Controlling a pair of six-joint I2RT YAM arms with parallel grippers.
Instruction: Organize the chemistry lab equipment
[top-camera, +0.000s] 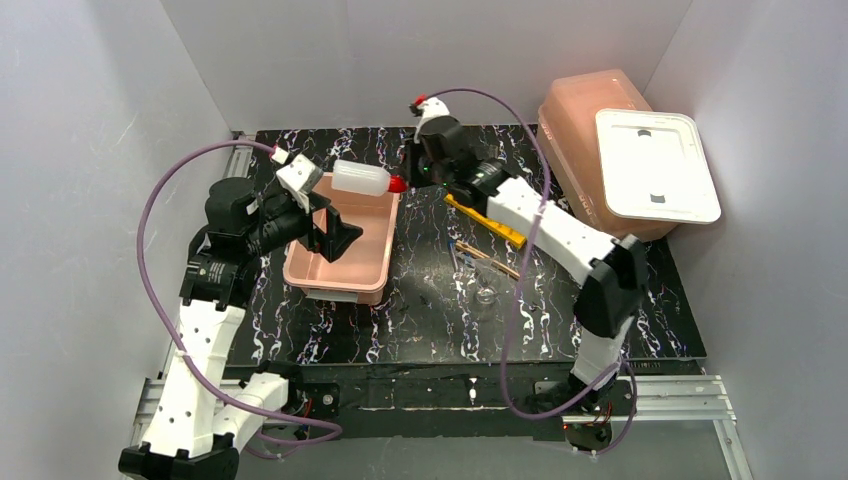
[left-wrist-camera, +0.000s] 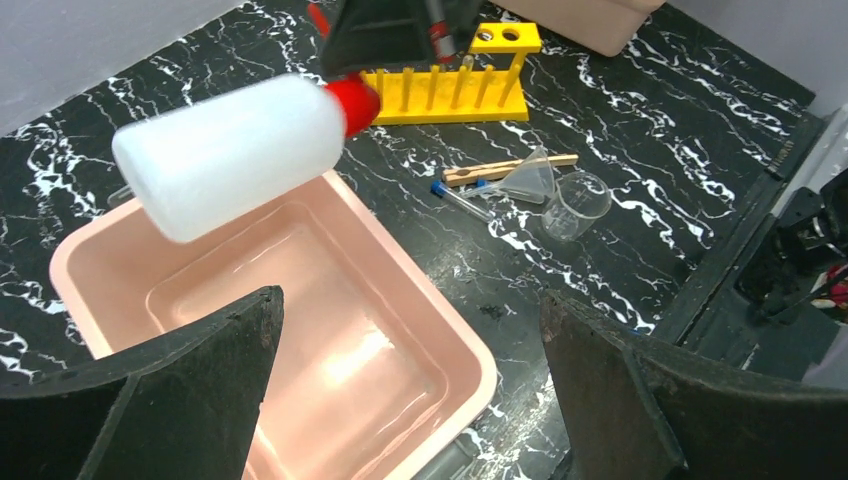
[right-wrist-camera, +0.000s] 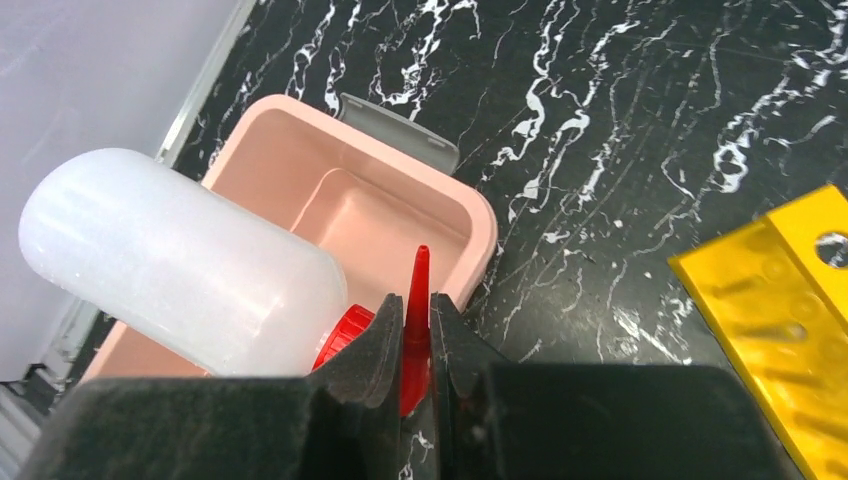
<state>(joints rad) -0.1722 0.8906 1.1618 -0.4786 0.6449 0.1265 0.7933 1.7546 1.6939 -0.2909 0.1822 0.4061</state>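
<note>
The white bottle's body (top-camera: 358, 177) is hanging over the small pink tub (top-camera: 368, 222). My right gripper should keep moving inward until the red cap is clear of the tub's rim, then let go.
A translucent white bottle (top-camera: 360, 178) (left-wrist-camera: 230, 150) (right-wrist-camera: 180, 260) with a red cap hangs on its side over the far edge of the small pink tub (top-camera: 335, 285) (left-wrist-camera: 467, 325). My right gripper (top-camera: 408, 180) (right-wrist-camera: 417, 320) is shut on its red nozzle. My left gripper (top-camera: 335, 228) (left-wrist-camera: 410, 300) stands wide open over the tub, holding nothing. The yellow tube rack (top-camera: 485, 220) (left-wrist-camera: 450, 95) lies on the black mat to the right of the tub. Nearer lie a wooden rod (left-wrist-camera: 510, 168), a clear funnel (left-wrist-camera: 530, 180), a blue-capped tube (left-wrist-camera: 460, 198) and a small beaker (left-wrist-camera: 578, 205).
A large pink tub (top-camera: 590, 140) sits at the back right with a white rectangular lid (top-camera: 655, 165) on top. White walls close in the left, back and right sides. Purple cables loop from both arms.
</note>
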